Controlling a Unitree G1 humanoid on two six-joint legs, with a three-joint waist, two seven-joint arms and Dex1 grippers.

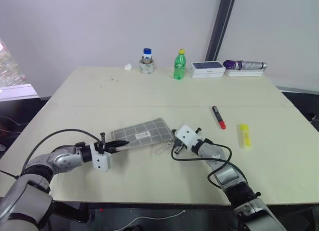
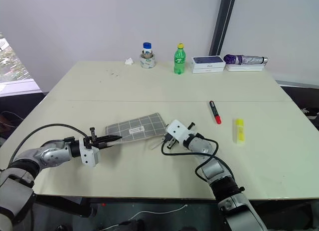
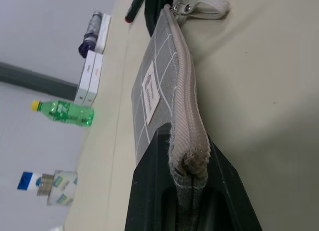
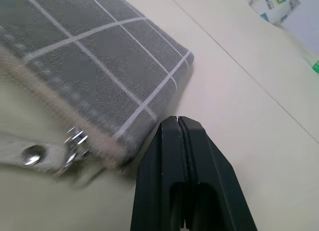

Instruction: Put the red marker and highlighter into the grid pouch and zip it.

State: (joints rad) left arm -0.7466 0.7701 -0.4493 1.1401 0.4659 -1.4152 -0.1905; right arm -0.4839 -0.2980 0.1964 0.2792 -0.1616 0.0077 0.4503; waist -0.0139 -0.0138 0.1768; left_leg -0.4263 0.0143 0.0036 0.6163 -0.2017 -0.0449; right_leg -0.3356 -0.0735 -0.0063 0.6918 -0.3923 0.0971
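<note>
The pouch's corner is beside my closed, empty right gripper, so the gripper should open and close around the pouch's pull tab before it unzips the pouch.
The grey grid pouch is held up off the tabletop near the table's front, label up and zipper closed along its near edge. My left gripper is shut on the pouch's left end; in the left wrist view the zipper end sits pinched between the black fingers. My right gripper is shut with nothing in it, its tips just off the pouch's right corner, beside the pull tab. The red marker and the yellow highlighter lie on the table to the right, apart from both grippers.
Along the far edge stand a blue-lidded jar, a green soda bottle, white boxes and a folded purple umbrella. A small crumpled tissue lies left of the jar.
</note>
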